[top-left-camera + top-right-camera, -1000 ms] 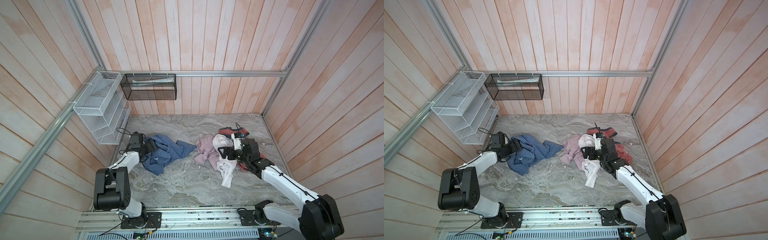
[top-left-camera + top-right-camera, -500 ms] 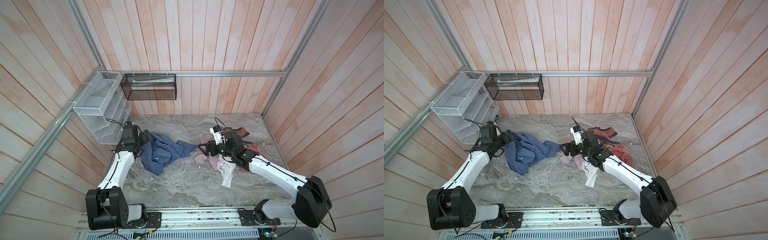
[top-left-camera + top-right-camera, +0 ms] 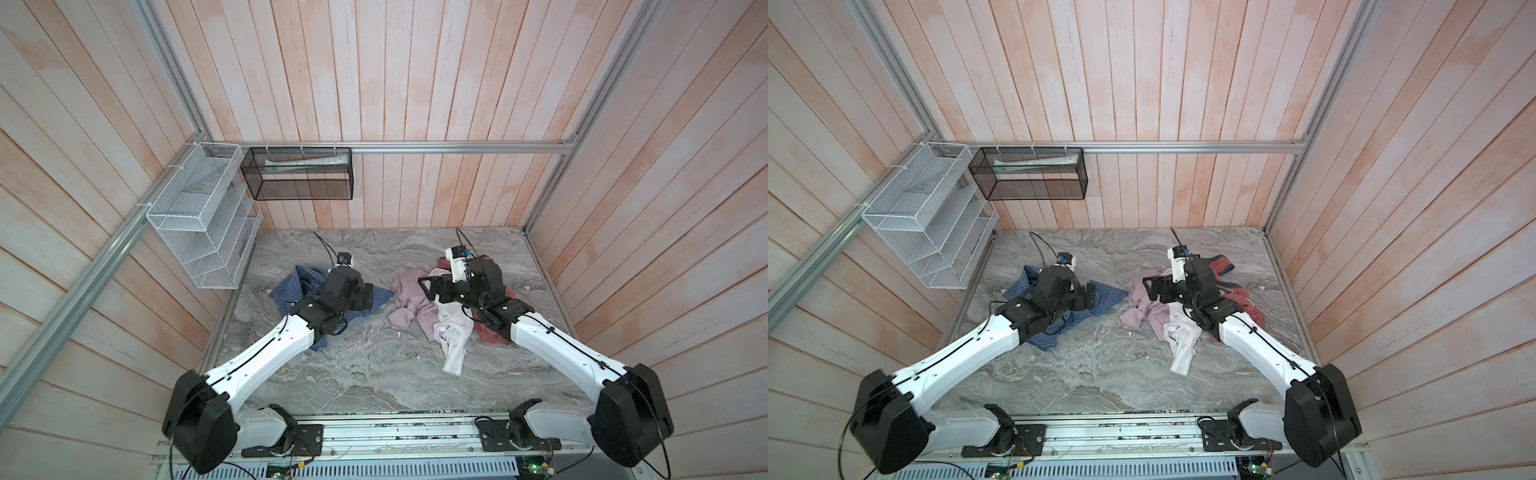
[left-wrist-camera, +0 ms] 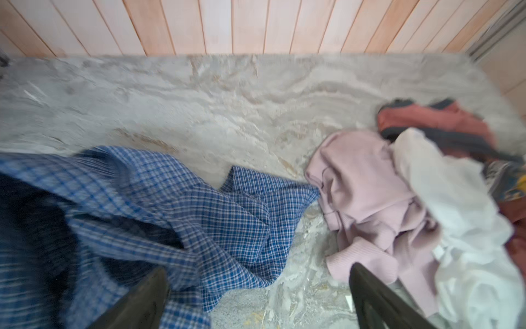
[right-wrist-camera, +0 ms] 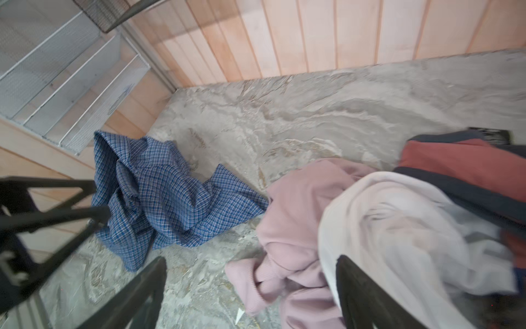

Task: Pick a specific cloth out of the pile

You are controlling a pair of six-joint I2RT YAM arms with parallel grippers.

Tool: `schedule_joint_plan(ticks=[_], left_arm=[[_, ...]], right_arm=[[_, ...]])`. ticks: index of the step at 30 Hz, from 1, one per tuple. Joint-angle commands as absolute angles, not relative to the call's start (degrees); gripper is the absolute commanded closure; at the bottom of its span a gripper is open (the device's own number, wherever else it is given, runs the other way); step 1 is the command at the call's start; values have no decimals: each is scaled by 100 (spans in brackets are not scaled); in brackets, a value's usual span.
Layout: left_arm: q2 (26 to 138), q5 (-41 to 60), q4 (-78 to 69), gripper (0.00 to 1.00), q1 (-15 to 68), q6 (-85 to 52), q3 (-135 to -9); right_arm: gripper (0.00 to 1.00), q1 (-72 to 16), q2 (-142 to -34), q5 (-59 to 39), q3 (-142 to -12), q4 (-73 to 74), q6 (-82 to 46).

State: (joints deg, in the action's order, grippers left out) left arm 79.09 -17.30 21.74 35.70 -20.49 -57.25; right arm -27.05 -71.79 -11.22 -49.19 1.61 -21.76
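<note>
The shirt's tip (image 3: 389,295) only just touches the pink garment's edge, so the checked shirt (image 3: 297,283) will slide away alone when the robot pulls, and the pink garment will stay behind.
The cloth, a blue-and-white checked shirt (image 3: 297,286) (image 3: 1021,286), lies crumpled on the marble at the left, apart from the pile. My left gripper (image 3: 368,293) (image 3: 1090,297) hovers open over the shirt's right edge. In the left wrist view the gripper (image 4: 257,269) has shirt hem (image 4: 227,216), marble and the edge of the pink garment between its fingers. The pile at the right holds a pink-mauve garment (image 3: 409,299), a white one (image 3: 453,336) and a rust-red one (image 3: 1246,303). My right gripper (image 3: 432,289) (image 5: 252,259) stands open above the pink garment (image 5: 299,205), holding nothing.
A white wire rack (image 3: 199,220) hangs on the left wall and a black mesh basket (image 3: 297,174) on the back wall. Wooden walls close in the marble tabletop (image 3: 365,374) on three sides. A small white scrap (image 5: 240,313) lies by the pink garment.
My left gripper has swung from the shirt's far-left side rightward across it toward the middle. My right gripper has shifted left over the pile. The garments lie as before.
</note>
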Motion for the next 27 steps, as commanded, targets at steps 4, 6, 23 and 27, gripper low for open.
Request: schedule_joint_plan(ticks=[4, 6, 23, 27], left_arm=[[9568, -2152, 2264, 0, 3744, -1826, -6104], [9878, -2030, 2139, 0, 3735, -1742, -6048], [10030, -790, 1130, 100, 2380, -1650, -5605], [8965, -509, 636, 100, 2078, -1457, -5190]], right_arm=[[6, -2199, -6606, -1005, -4687, -324, -1870], [6, -2039, -6461, -1028, -4596, -375, -1850], [6, -1516, -5951, -1080, -4207, -663, -1720], [6, -1510, -5926, -1099, -4107, -640, -1762]])
